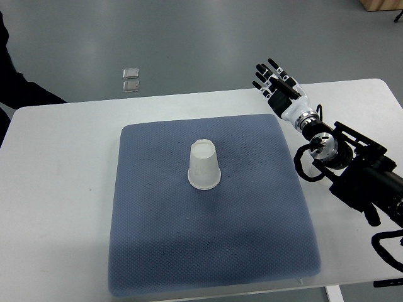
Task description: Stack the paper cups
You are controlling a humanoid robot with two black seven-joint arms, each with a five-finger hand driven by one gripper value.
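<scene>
The standing cup tapers to a narrow top, so the second white paper cup should slip almost fully over it when I bring it down.
A white paper cup stands upside down near the middle of the blue-grey mat; whether it is one cup or several nested I cannot tell. My right hand hovers over the table's far right, beyond the mat's back right corner, well apart from the cup. Its fingers are spread and straight, holding nothing. The right arm runs in from the right edge. No left arm shows.
The mat lies on a white table. Two small clear squares lie on the grey floor beyond the table's far edge. A dark sleeve of a person shows at the left edge.
</scene>
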